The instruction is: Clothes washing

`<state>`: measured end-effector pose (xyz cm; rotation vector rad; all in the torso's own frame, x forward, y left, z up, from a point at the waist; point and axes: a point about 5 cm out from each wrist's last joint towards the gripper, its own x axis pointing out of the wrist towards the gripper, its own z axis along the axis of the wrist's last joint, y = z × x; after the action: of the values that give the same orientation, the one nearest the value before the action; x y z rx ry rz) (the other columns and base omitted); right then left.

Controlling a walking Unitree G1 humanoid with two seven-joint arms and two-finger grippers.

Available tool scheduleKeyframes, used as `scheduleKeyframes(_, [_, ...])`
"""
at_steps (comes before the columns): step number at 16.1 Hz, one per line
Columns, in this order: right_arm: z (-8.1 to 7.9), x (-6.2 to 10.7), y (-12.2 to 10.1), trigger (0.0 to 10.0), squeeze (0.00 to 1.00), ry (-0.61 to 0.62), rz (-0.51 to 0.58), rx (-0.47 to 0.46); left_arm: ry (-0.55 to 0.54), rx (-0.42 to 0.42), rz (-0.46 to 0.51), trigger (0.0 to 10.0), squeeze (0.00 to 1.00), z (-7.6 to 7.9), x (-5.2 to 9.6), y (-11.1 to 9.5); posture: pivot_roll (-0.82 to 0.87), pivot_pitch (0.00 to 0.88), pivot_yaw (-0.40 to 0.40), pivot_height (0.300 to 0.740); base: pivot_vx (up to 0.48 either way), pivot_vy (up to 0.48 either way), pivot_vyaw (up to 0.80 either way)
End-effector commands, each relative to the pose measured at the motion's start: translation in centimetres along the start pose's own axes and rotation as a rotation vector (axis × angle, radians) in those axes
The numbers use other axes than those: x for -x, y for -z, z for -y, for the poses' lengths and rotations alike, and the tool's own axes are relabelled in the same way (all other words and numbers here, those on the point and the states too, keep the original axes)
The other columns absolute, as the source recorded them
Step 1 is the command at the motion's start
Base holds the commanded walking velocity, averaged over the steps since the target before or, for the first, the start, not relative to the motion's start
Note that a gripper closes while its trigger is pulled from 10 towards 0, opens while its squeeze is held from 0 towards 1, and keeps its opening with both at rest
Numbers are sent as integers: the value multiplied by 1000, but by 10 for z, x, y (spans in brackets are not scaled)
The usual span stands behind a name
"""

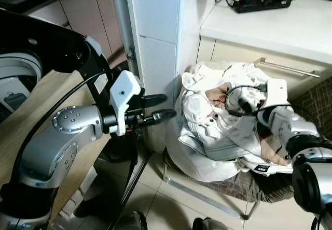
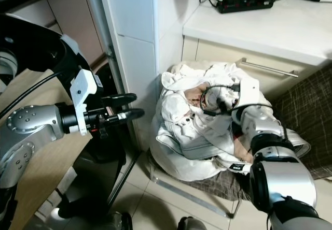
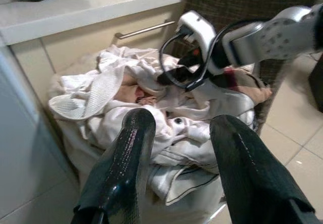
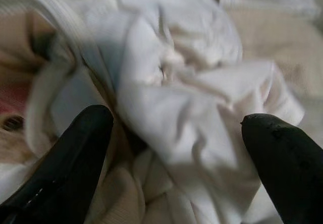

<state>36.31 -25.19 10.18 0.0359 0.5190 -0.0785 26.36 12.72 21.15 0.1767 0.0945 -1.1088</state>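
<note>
My gripper will lift the white garment (image 4: 202, 103). Its loose folds (image 4: 189, 146) bunch down into the heap, so it will hang out long, with its lower end still trailing there.
A heap of white clothes (image 1: 207, 137) with a pinkish garment (image 1: 218, 92) in it lies on a brown woven seat (image 1: 233, 186), below the counter. My right gripper (image 4: 176, 148) is open and pushed down into the top of the heap (image 3: 171, 77), its black fingers (image 4: 70, 153) spread over a white fold. My left gripper (image 1: 168, 105) is open and holds nothing. It hangs in the air just left of the heap, in front of the white pillar, with its fingers (image 3: 126, 158) pointing at the clothes.
A white pillar (image 1: 155, 33) rises right behind the left gripper. A white counter (image 1: 270, 23) carries a black power strip (image 1: 262, 2), with a drawer handle (image 1: 288, 68) underneath. A wooden panel (image 1: 52, 100) stands at the left. Tiled floor (image 1: 155, 199) lies below.
</note>
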Motion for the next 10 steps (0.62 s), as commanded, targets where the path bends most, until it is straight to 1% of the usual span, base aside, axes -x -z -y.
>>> scheduleKeyframes(1, [2,0,4,10000,0,29,-6,-41,16,8,-22,10000,0,6,0,2,88,165,46,740,0,0,0])
scheduleKeyframes(2, [0,-1,5,7412,0,24,1,-90,4,6,-25,10000,0,5,1,3,89,168,44,740,0,0,0])
scheduleKeyframes(3, [0,-1,6,4000,0,21,4,-111,0,5,-26,10000,0,5,1,2,89,168,44,740,0,0,0])
scheduleKeyframes(4, [-1,-1,6,0,0,17,6,-125,-3,3,-27,10000,0,5,2,2,87,162,42,740,0,0,0])
scheduleKeyframes(10, [-1,-1,5,0,0,17,-10,-145,-2,2,-35,10000,0,5,0,2,73,139,39,740,0,0,0])
